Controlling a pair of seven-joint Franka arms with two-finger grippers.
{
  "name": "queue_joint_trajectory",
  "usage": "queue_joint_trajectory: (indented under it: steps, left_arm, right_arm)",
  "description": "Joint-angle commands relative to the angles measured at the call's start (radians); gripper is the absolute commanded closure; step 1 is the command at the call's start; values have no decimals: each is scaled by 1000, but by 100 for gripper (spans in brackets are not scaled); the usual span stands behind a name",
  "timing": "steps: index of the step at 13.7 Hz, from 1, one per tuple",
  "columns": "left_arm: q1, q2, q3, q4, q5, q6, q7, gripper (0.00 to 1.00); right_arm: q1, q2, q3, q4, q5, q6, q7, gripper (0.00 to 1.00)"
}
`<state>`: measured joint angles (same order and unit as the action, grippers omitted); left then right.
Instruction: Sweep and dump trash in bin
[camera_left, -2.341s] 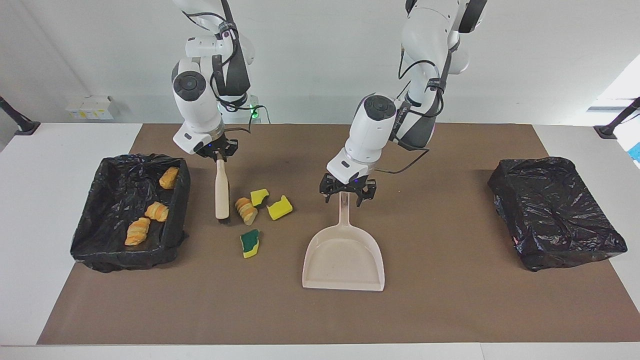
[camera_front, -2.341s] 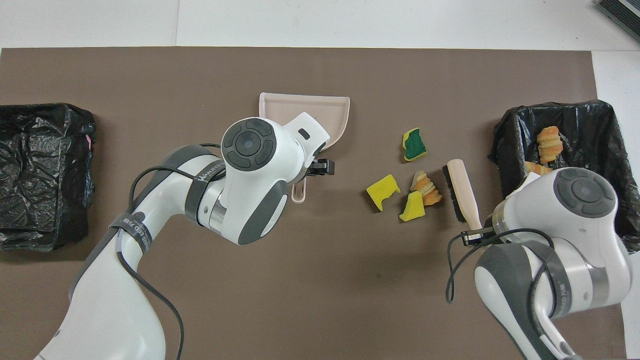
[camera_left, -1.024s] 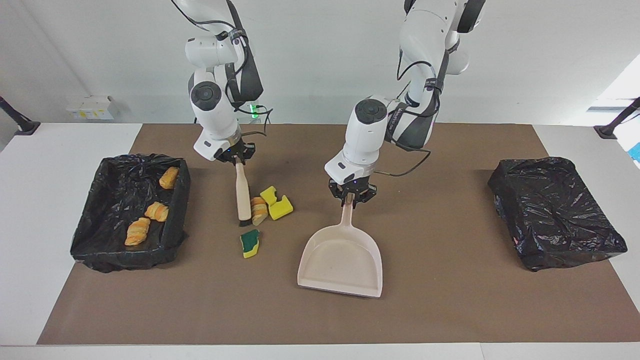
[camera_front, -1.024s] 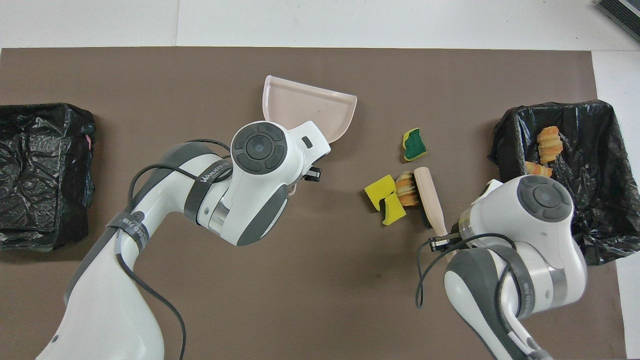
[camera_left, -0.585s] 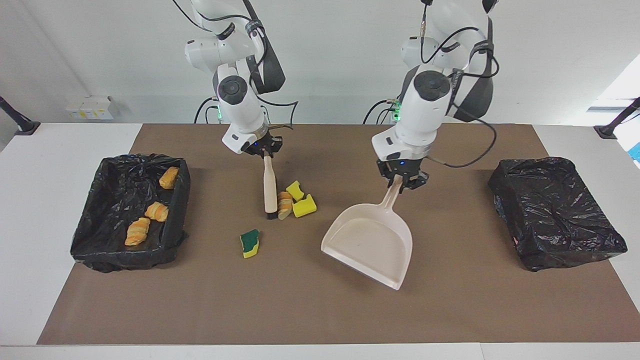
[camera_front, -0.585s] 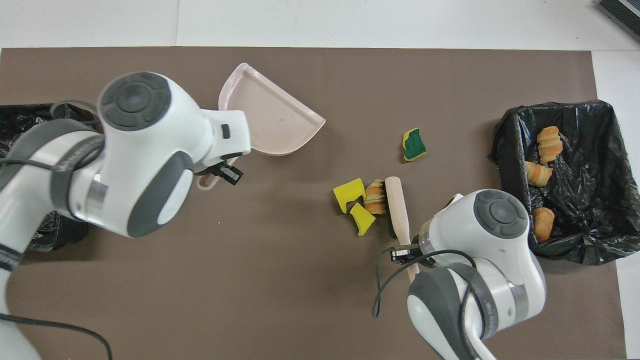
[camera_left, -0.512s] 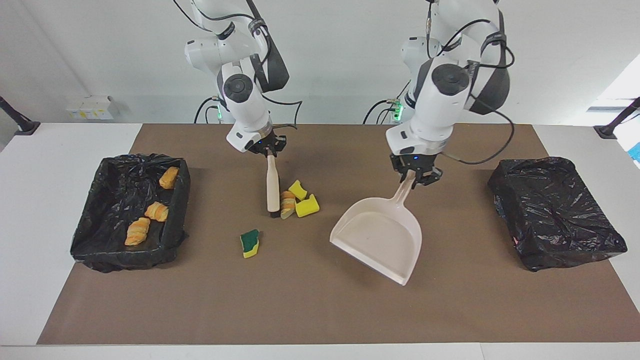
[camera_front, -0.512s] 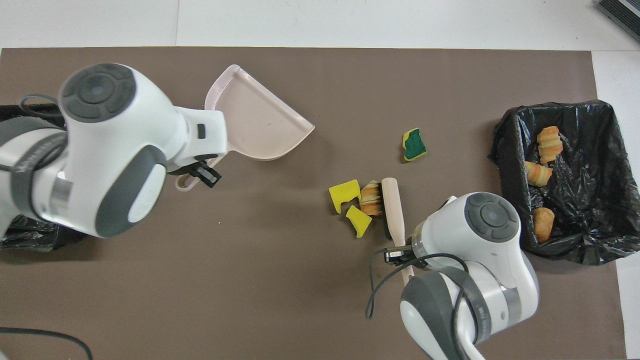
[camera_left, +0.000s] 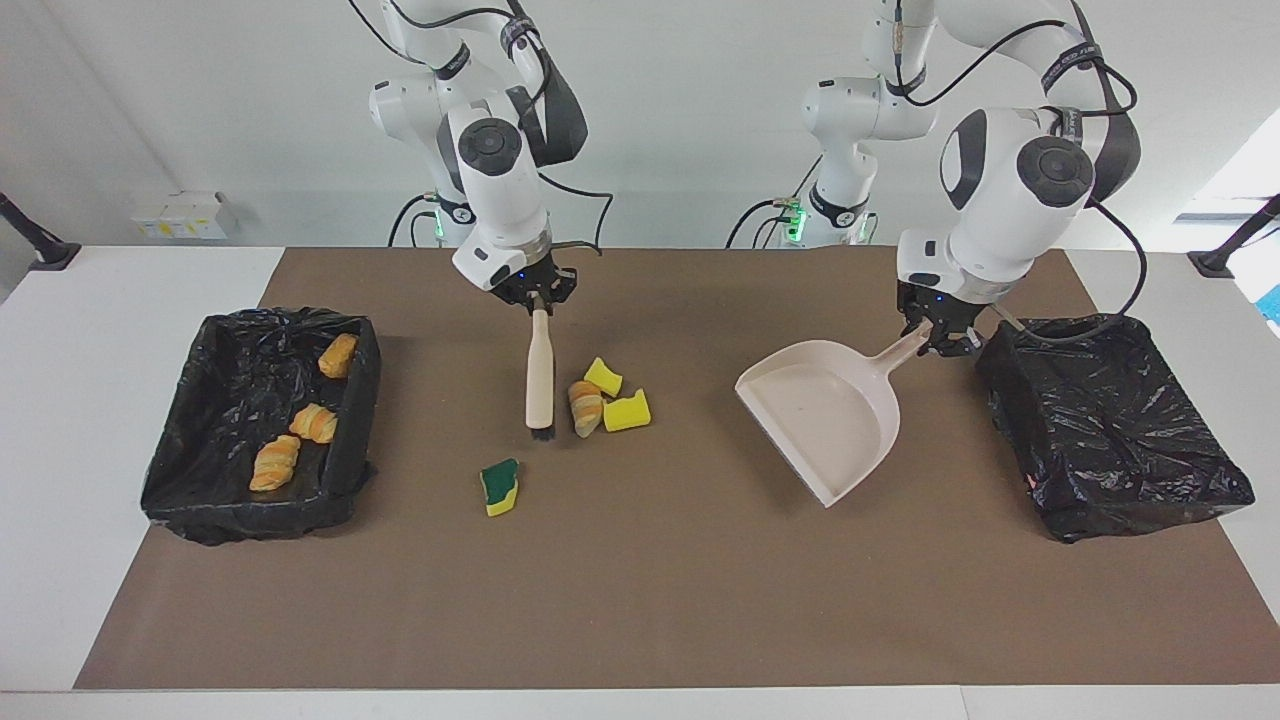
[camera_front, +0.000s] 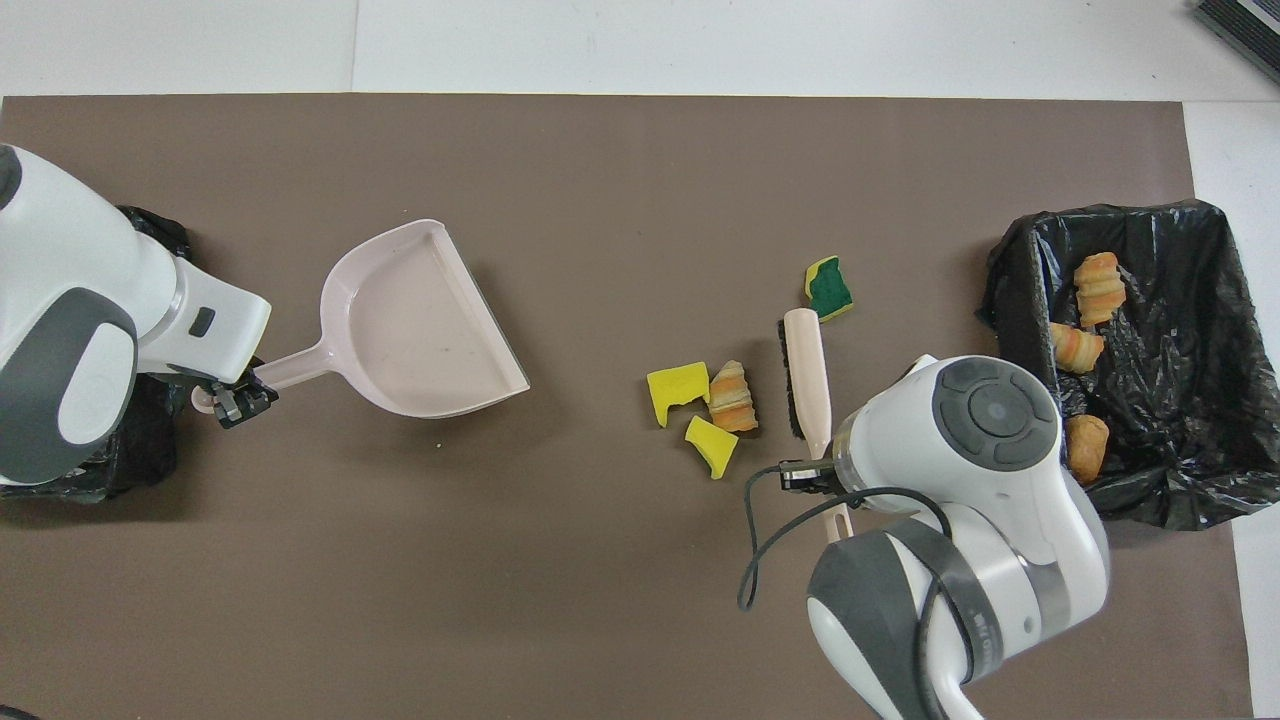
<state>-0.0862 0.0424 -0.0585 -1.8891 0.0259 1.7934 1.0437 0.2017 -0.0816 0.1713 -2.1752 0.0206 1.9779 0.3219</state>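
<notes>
The green-faced sponge chunk (camera_front: 829, 288) lies past the tip of the brush, so the robot's right gripper should tilt the brush and rake that chunk toward the bread piece (camera_front: 732, 397) before it sweeps.
My right gripper (camera_left: 537, 298) is shut on the handle of a beige brush (camera_left: 540, 375), which points away from the robots, bristles low at the mat. Beside its bristles, a small gap away, lie a bread piece (camera_left: 585, 407) and two yellow sponge chunks (camera_left: 602, 377) (camera_left: 627, 411). A green-faced sponge chunk (camera_left: 499, 485) lies alone, farther from the robots. My left gripper (camera_left: 935, 335) is shut on the handle of the beige dustpan (camera_left: 825, 410), whose open mouth faces the trash. In the overhead view: brush (camera_front: 806, 370), bread (camera_front: 732, 396), dustpan (camera_front: 420, 320), left gripper (camera_front: 235, 400).
A black-lined bin (camera_left: 350, 440) at the right arm's end holds three bread pieces (camera_left: 315, 423). A second bin wrapped in black plastic (camera_left: 1110, 420) sits at the left arm's end, next to my left gripper. Brown mat lies bare between the trash and the dustpan.
The brush pushed the bread and two yellow chunks toward the middle, then drew slightly off them. My left gripper swung the dustpan toward the left arm's end, turning its mouth to the trash.
</notes>
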Motion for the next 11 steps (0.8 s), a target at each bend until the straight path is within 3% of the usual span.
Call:
queue_joint_trajectory:
  steps: [1,4,6,9,11]
  left_arm:
    - [-6,-62,-14,-120,14,122,70,100]
    - [-68,-46,-17,-198,12,225,-14,100]
    - [-108,-56,-17,-235,12,238,-89,100]
    - [-133,-55,-17,-242,9,238,-140,100]
    - [-138,-56,-17,-249,6,239,-149,100]
  right_arm:
    - [-91,63,5,60,-64,21,-129,100]
    - [-188,135,5,81,-143,125,-294,100]
    - [-202,211,8,144,-287,170,-389,100]
    - [-206,293,8,234,-324,189,-574,100]
    - [-205,324,8,232,-391,235,-645,100]
